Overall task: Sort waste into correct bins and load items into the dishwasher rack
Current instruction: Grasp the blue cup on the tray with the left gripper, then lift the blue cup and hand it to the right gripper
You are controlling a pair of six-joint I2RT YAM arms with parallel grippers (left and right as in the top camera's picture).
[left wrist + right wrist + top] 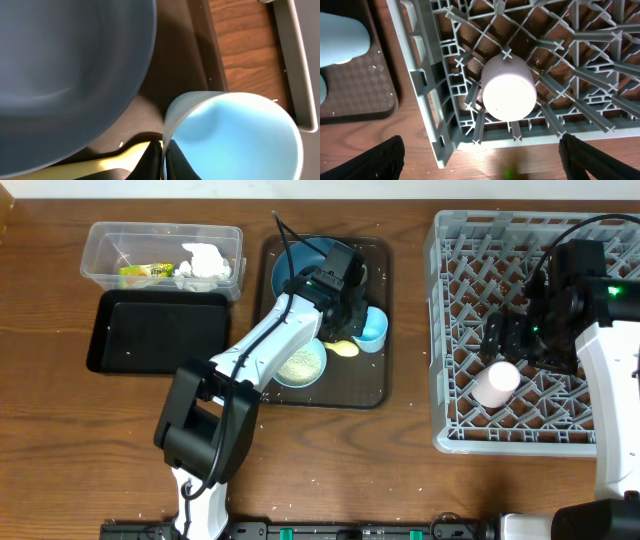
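The light blue cup [374, 314] is held by its rim in my left gripper, which leaves its base [371, 348] free. So my right gripper should grab its base next and put the cup in the grey dishwasher rack upside down.
My left gripper [355, 308] [162, 159] is shut on the rim of the light blue cup [373, 330] [240, 135], one finger inside and one outside. The cup stands on the brown serving tray next to the dark blue bowl [295, 272] [65, 65] and the yellow spoon [343, 348] [112, 161]. The light blue bowl [300, 366] holds rice. My right gripper [508, 335] [481, 150] is open and empty above the pink cup [497, 383] [509, 95], which sits upside down in the grey dishwasher rack [437, 330] [435, 100]. No carrot shows.
The clear tub [100, 242] at the back left holds the yellow wrapper [147, 272] and white tissue [205, 262]. The black tray [160, 330] lies in front of it. The brown serving tray [375, 395] [365, 95] lies between the bins and the rack. Rice grains dot the table.
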